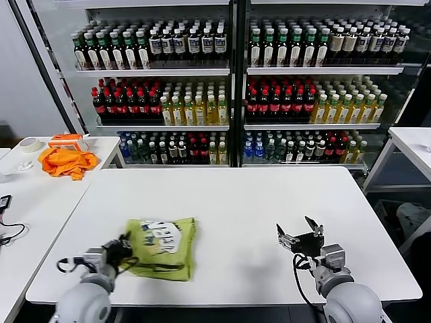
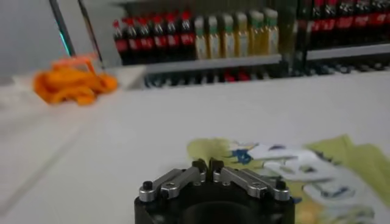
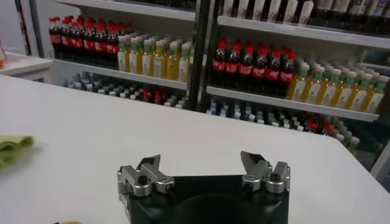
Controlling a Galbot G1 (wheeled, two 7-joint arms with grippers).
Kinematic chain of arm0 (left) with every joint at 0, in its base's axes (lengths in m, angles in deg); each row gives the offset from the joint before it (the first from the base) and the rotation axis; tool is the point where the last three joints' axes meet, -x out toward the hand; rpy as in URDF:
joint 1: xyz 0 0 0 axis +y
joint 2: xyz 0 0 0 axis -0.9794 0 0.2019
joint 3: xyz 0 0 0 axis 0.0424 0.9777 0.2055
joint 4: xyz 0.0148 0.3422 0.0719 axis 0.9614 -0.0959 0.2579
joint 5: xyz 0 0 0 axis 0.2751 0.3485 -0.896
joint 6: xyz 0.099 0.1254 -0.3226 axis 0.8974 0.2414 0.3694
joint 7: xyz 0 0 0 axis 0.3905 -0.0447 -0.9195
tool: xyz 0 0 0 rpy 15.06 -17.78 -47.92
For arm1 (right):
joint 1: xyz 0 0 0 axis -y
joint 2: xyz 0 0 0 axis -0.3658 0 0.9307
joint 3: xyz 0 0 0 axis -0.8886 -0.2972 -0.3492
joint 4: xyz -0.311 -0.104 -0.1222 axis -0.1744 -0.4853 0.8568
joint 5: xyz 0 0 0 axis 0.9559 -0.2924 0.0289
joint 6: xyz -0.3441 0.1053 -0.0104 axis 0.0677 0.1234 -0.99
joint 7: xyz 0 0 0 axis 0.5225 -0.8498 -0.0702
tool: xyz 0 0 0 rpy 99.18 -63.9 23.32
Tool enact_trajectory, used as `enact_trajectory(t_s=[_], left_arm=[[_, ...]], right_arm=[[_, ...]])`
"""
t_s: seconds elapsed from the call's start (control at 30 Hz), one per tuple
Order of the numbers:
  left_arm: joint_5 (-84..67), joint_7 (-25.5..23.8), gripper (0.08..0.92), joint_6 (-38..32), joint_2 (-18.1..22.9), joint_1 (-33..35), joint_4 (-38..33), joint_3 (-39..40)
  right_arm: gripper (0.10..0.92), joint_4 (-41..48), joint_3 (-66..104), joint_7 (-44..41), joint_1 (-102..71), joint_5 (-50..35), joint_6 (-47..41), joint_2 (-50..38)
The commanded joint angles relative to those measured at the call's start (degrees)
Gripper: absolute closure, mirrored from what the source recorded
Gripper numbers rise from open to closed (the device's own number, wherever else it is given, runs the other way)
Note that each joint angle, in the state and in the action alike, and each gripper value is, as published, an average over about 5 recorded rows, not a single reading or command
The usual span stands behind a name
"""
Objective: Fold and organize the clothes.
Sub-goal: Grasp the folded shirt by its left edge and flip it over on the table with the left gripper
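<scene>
The folded T-shirt has its white printed graphic facing up. My left gripper should swing the shirt's left edge toward my right gripper to turn it plain side up.
The lime yellow-green T-shirt lies folded into a small rectangle on the white table, near the front left, with its white printed graphic facing up. It also shows in the left wrist view, and a corner of it in the right wrist view. My left gripper is shut on the shirt's left edge, holding the cloth between its jaws. My right gripper is open and empty above the bare table at the front right, far from the shirt.
A bright orange cloth and a tape roll lie on a side table at the far left. Glass-fronted shelves of bottles stand behind the table. Another white table stands at the right.
</scene>
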Motion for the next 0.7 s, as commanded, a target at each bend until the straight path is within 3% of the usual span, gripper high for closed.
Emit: enact_trajectory(t_s=[0.03, 0.1, 0.2, 0.37, 0.5, 0.6, 0.7], left_arm=[[-3.8, -2.0, 0.893, 1.0, -13.0, 3.4, -3.9, -24.0], [-5.7, -2.3, 0.893, 1.0, -14.2, 4.0, -4.8, -25.8], [-6.1, -2.3, 0.893, 1.0, -11.6, 3.5, -8.4, -21.1], [-4.4, -2.7, 0.893, 0.9, 0.8, 1.0, -12.6, 0.6], [5.2, -6.7, 0.893, -0.3, 12.4, 0.7, -12.0, 18.5], [10.6, -9.3, 0.893, -1.8, 17.1, -0.5, -8.7, 24.9], [11.4, -10.7, 0.893, -2.3, 19.3, -3.1, -5.5, 26.7]], right_arm=[[0.203, 0.1, -0.4, 0.0, 0.6, -0.2, 0.0, 0.0], [0.203, 0.2, -0.8, 0.0, 1.0, -0.2, 0.0, 0.0], [0.203, 0.2, -1.1, 0.0, 1.2, -0.1, -0.1, -0.3], [0.203, -0.2, -0.1, 0.1, 0.2, 0.0, -0.1, -0.7], [0.203, -0.5, 0.6, 0.2, -0.5, 0.0, -0.2, -1.1], [0.203, -0.7, 0.9, 0.3, -0.5, 0.1, -0.3, -1.2], [0.203, -0.8, 1.1, 0.3, -0.7, 0.1, -0.4, -1.1]])
